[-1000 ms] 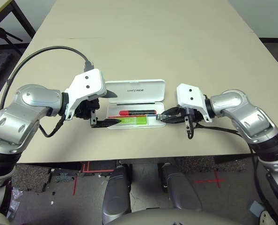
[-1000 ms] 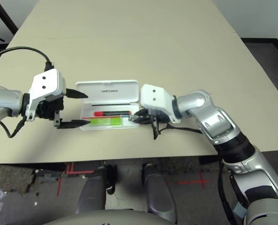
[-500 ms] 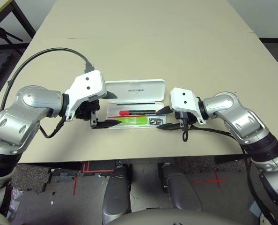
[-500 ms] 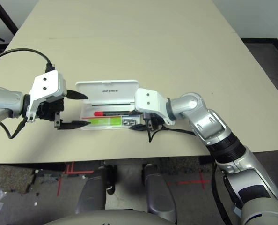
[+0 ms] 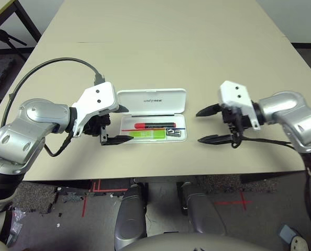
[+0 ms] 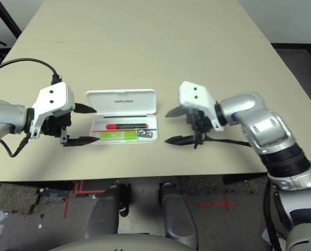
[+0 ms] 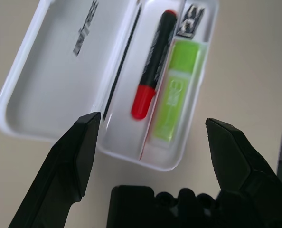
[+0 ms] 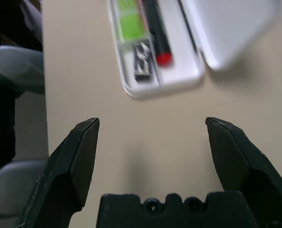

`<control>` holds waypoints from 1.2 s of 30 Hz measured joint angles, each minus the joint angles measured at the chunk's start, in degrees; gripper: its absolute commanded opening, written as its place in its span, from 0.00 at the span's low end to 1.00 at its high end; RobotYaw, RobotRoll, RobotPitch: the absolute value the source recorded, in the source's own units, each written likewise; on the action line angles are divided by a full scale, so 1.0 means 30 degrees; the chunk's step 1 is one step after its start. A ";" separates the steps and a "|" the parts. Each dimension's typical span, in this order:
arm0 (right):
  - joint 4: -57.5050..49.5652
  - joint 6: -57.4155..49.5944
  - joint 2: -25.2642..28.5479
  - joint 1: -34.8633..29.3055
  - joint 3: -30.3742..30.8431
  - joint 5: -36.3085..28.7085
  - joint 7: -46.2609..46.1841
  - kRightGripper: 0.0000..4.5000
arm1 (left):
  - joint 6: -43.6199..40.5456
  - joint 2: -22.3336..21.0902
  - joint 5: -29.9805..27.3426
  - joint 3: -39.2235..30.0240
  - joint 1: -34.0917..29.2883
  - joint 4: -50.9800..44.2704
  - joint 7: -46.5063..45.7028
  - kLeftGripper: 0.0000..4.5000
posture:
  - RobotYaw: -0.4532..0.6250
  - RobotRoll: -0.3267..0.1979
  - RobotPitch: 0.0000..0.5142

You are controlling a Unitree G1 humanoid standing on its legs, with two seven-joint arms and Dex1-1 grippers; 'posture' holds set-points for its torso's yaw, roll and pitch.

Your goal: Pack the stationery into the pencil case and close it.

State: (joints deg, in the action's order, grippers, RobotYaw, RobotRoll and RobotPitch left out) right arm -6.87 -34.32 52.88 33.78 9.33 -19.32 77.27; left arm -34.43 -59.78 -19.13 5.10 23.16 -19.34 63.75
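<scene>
The robot's left gripper is open at the tray's end (image 5: 123, 126) and the lid is folded back, so the gripper should move away, shut its fingers and push the lid from behind.
The white pencil case (image 5: 151, 101) lies open on the table, lid folded back. Its tray holds the red marker (image 5: 154, 125), the lime-green stick and the small metal piece (image 5: 174, 133) at the right end. My left gripper (image 5: 128, 124) stands open at the case's left end, one finger by the lid and one by the tray's front corner. My right gripper (image 5: 198, 127) is open and empty, a short way right of the case and apart from it. The right wrist view shows the tray's right end (image 8: 179, 83) and the metal piece (image 8: 142, 66).
The case lies close to the table's front edge (image 5: 160, 175). A black cable (image 5: 51, 64) arches over my left arm. Broad beige tabletop (image 5: 160, 47) stretches behind the case.
My right gripper opened at the tray's right end, left the metal piece in the tray, then drew back to the right. The left gripper has hardly moved.
</scene>
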 measured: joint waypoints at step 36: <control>-0.0804 -0.1428 0.1478 -0.0739 -0.1845 -0.1893 -0.0025 1.00 | 0.6877 0.4566 0.5653 0.0184 0.3138 1.0784 -0.3173 0.01 | 0.34 0.62 0.37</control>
State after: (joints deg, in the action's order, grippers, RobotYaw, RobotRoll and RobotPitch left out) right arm -9.28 -38.61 57.31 31.56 3.79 -25.00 77.19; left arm -13.80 -46.08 -2.17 5.66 32.57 13.01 54.24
